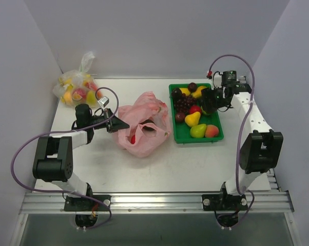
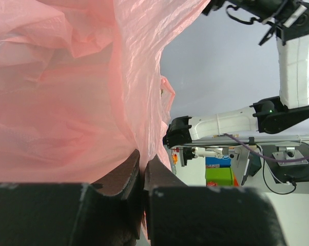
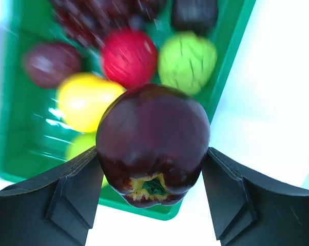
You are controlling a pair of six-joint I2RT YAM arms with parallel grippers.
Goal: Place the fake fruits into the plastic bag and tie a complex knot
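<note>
I keep carrying the dark red apple with my right gripper until it hangs over the bag's opening (image 1: 149, 126), then let go. My left gripper holds the pink bag's opening (image 1: 137, 131) open.
The pink plastic bag (image 1: 144, 128) lies open at mid-table with a red fruit (image 1: 133, 139) inside. My left gripper (image 1: 118, 124) is shut on the bag's left edge; in the left wrist view the pink film (image 2: 93, 92) is pinched between the fingers (image 2: 124, 177). My right gripper (image 1: 210, 101) is shut on a dark red apple (image 3: 153, 141) and holds it above the right edge of the green tray (image 1: 195, 136). The tray holds grapes (image 1: 182, 104), a yellow pear (image 1: 192, 119), a green pear (image 1: 198, 130), a peach (image 1: 211, 131) and other fruits.
A clear bag of yellow-red fruit (image 1: 76, 89) lies at the back left corner. White walls close in the table on three sides. A metal rail (image 1: 154, 201) runs along the near edge.
</note>
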